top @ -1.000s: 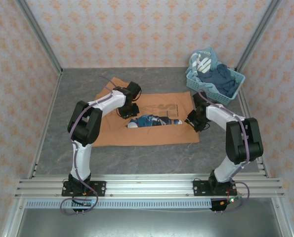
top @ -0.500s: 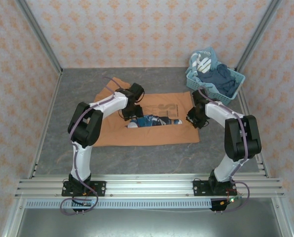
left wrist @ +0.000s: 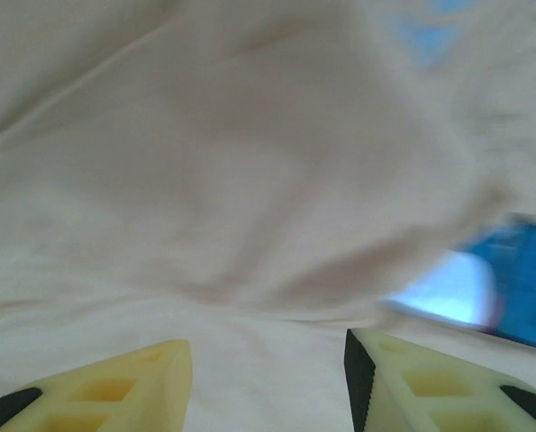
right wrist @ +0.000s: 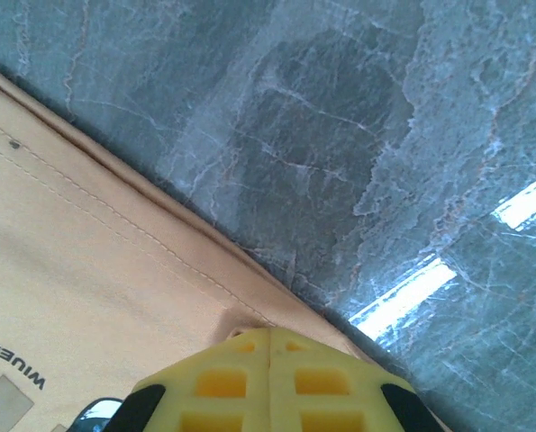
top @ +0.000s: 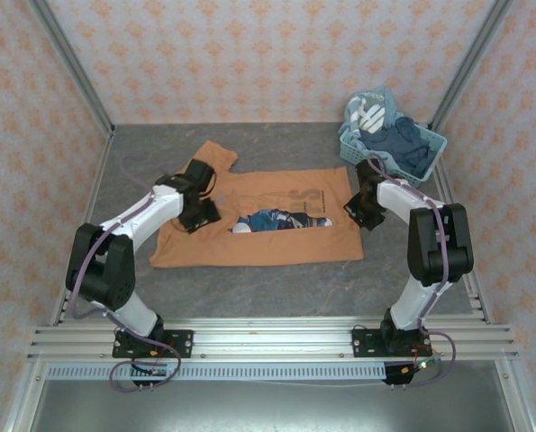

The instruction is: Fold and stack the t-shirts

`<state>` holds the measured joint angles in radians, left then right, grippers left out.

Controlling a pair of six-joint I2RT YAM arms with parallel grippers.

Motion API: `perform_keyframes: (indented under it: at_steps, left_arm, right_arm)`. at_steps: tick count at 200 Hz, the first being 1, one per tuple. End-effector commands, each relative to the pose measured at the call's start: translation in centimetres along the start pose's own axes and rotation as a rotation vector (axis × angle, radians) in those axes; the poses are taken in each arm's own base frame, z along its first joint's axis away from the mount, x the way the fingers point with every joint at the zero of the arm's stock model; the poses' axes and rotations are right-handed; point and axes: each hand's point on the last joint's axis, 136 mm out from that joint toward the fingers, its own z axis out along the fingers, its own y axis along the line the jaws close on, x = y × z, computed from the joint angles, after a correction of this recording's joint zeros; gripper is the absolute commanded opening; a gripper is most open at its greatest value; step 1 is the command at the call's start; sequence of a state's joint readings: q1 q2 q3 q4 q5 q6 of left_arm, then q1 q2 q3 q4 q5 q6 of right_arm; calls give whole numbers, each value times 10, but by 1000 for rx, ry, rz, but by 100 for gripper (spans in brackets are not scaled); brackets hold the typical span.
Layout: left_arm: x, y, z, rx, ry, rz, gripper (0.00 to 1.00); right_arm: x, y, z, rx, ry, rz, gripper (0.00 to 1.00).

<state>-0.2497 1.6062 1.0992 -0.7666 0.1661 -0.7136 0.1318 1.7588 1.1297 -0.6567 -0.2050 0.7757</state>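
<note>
The t-shirt's near hem [top: 258, 263] is well back from the grey surface's front edge, so next my right gripper pulls the t-shirt's near corner [top: 360, 256] forward, alongside my left gripper, before folding.
The orange-brown t-shirt [top: 277, 245] lies spread on the grey table, one sleeve pointing to the back left. A fold across its middle exposes the blue-white print [top: 281, 219]. My left gripper [top: 200, 219] hovers low over the shirt's left part. In the left wrist view this gripper [left wrist: 268, 364] is open, with pale fabric [left wrist: 249, 162] beneath the gap and the print [left wrist: 520, 288] at the right. My right gripper [top: 356, 213] is at the shirt's right edge. There it [right wrist: 269, 335] is shut on the stitched hem [right wrist: 87, 261], which puckers at the tips.
A light blue lattice basket [top: 374, 160] holding blue clothes stands at the back right, close behind the right arm. Patterned walls and metal posts enclose the table [right wrist: 385, 135]. Bare grey surface lies in front of and left of the shirt.
My left arm has swung from the shirt's middle out to its left part. The shirt's left side now reaches further left. The right gripper has shifted slightly toward the back.
</note>
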Motion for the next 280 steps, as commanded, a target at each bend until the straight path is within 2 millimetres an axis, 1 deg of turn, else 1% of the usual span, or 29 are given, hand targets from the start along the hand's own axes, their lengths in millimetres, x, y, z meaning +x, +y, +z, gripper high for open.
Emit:
perform_keyframes:
  at_steps: [1, 17, 30, 43, 64, 77, 96, 114, 131, 150, 163, 182, 201, 225, 258, 280]
  left_arm:
    - [5, 37, -2, -68, -6, -82, 47]
    - [6, 58, -4, -130, -21, -112, 42]
    - [8, 75, -6, -183, -20, -143, 37]
    - [9, 81, -1, -182, -5, -172, 36]
    - [10, 91, 2, -199, 4, -211, 35]
    - [9, 97, 4, -220, 9, -229, 35]
    - [13, 106, 12, -260, 43, -255, 34]
    - [19, 116, 20, -315, 75, -278, 34]
    - [26, 126, 25, -357, 91, -308, 34]
    - [34, 136, 29, -390, 103, -345, 33]
    - [43, 142, 30, -413, 118, -363, 32]
    - [54, 150, 30, -435, 127, -388, 32]
    - [66, 160, 28, -460, 131, -410, 31]
    - [77, 170, 22, -480, 121, -430, 30]
    - [90, 176, 19, -480, 139, -434, 31]
    - [101, 178, 21, -469, 164, -440, 30]
  right_arm:
    - [-3, -11, -13, 45, -27, 6, 0]
    - [-1, -12, -21, 32, -27, -3, 0]
    - [6, -13, -29, 13, -25, -17, 0]
    - [17, -14, -35, -10, -7, -42, 0]
    - [42, -15, -39, -34, 46, -89, 5]
    - [58, -20, -36, -29, 84, -110, 7]
    - [73, -33, -24, -6, 123, -111, 9]
    - [83, -44, -8, 26, 166, -95, 10]
    - [90, -60, 6, 90, 198, -82, 10]
    - [95, -81, 12, 177, 215, -79, 11]
    - [98, -91, 12, 213, 225, -82, 11]
    - [109, -102, 12, 244, 273, -93, 12]
    - [121, -108, 11, 241, 329, -102, 12]
    - [135, -118, 4, 252, 398, -121, 13]
    - [153, -129, -7, 259, 494, -150, 14]
    - [161, -138, -13, 280, 538, -178, 14]
